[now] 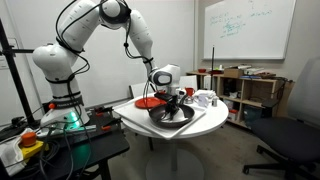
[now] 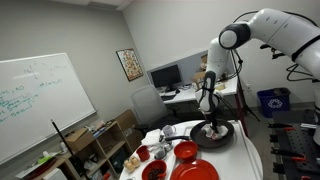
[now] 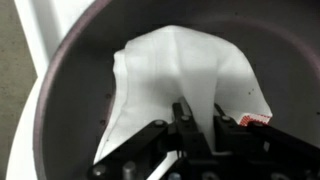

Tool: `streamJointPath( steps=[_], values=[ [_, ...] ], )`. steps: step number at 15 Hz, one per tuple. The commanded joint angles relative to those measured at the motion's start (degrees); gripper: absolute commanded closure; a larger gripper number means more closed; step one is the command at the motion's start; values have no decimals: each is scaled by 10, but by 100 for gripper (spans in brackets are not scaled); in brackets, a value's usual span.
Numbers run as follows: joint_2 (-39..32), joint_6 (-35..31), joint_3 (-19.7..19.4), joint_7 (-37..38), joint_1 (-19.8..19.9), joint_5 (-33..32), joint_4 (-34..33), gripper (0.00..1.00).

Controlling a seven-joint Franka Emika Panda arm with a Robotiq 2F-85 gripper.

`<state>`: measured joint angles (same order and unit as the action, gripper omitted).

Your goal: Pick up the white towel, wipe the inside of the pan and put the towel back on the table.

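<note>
The towel in the robot's gripper is near the middle of the pan (image 3: 74, 88), so the robot should next wipe over the pan's bottom toward the side (image 1: 157, 117) nearest its base.
The black pan (image 3: 60, 80) fills the wrist view, and the white towel (image 3: 185, 70) lies spread across its dark inside. My gripper (image 3: 200, 118) is shut on the towel's near edge, with cloth pinched between the two fingers. A small red-and-white tag (image 3: 254, 118) shows at the towel's edge. In both exterior views the gripper (image 1: 172, 100) (image 2: 210, 122) reaches straight down into the pan (image 1: 172, 114) (image 2: 215, 135) on the round white table (image 1: 135, 118) (image 2: 245, 160). The towel shows as a pale patch in the pan (image 2: 212, 130).
A red bowl (image 2: 186, 151) and a red plate (image 2: 152, 170) (image 1: 148, 101) sit beside the pan. A white mug (image 1: 205, 98) stands at the table's far side. A flat white board (image 1: 200, 118) lies under the pan. An office chair (image 1: 290, 140) stands nearby.
</note>
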<state>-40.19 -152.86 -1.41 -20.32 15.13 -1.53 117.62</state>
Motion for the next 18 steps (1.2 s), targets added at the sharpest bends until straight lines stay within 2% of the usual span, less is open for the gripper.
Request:
streamJointPath(
  steps=[1, 4, 9, 16, 18],
  values=[
    [0, -11, 1, 5, 28, 11, -6, 91],
    [10, -36, 6, 3, 46, 15, 4, 91],
    [-2, -66, 27, -1, 33, 4, 9, 91],
    [-18, -71, 116, -67, 14, -7, 40, 91],
    [-14, -70, 146, -101, 23, -5, 58, 91]
  ],
)
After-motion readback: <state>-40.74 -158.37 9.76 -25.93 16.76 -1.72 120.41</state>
